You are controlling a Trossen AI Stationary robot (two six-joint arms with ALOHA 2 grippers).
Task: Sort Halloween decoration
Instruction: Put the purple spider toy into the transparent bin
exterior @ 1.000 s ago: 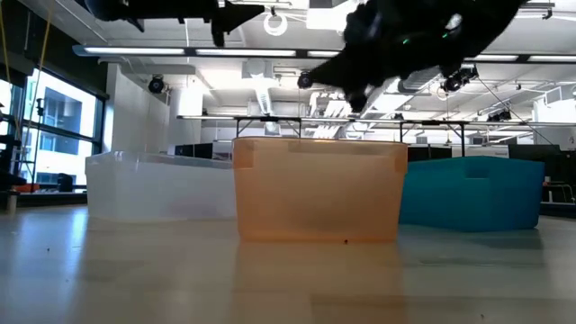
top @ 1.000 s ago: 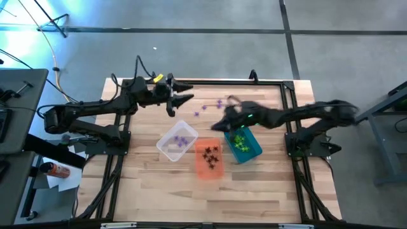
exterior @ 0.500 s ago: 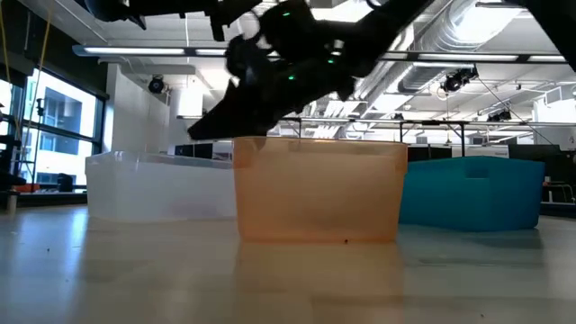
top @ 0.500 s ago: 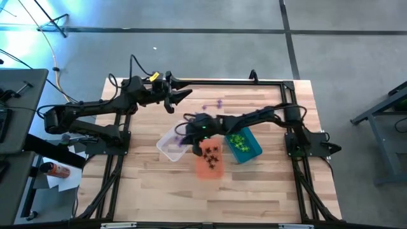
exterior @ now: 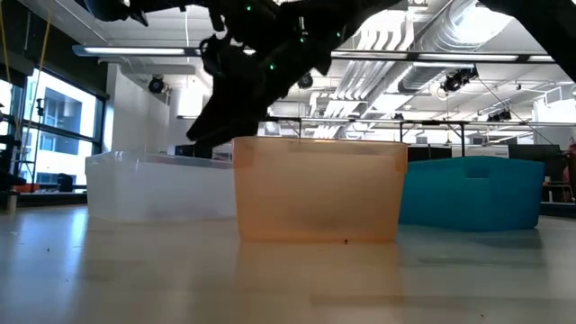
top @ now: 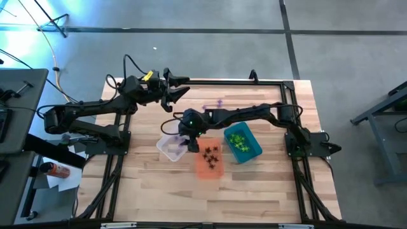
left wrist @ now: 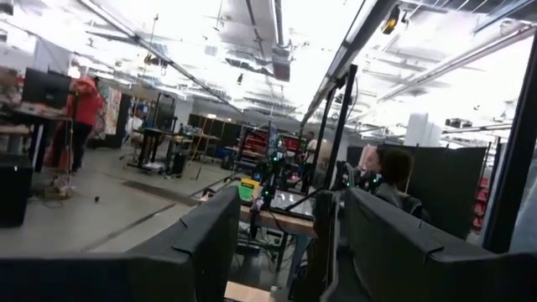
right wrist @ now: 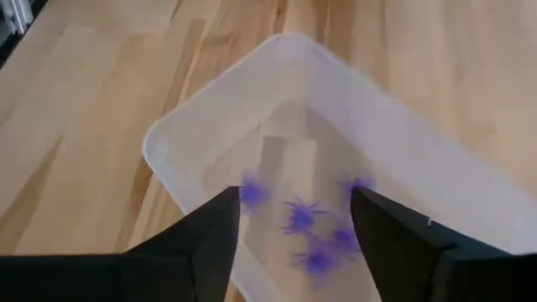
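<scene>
My right arm is reaching across to the clear bin (top: 170,147). I should pull that arm back and turn my raised left gripper down to a loose purple trinket.
The Halloween decoration is tiny spiky trinkets. Several purple ones (right wrist: 302,216) lie on the floor of the clear bin (top: 166,148). Black ones (top: 210,152) lie in the orange bin (top: 208,166), green ones (top: 238,140) in the teal bin (top: 249,145). A few purple ones (top: 213,105) lie loose on the table behind the bins. My right gripper (right wrist: 294,243) hangs open above the clear bin, slanting down, nothing between its fingers. My left gripper (top: 180,89) stands open high over the far left of the table, pointing slightly upward into the room.
The three bins stand side by side in mid-table, clear (exterior: 153,184), orange (exterior: 319,189) and teal (exterior: 472,193). My right arm (top: 254,116) stretches across the table behind the orange and teal bins. Bare wood (top: 210,197) lies toward the near edge.
My right gripper has swung from behind the teal bin toward the table's left, past the orange bin, and now hangs lower over the clear bin, tipped further down. My left gripper has tipped its fingers upward a little.
</scene>
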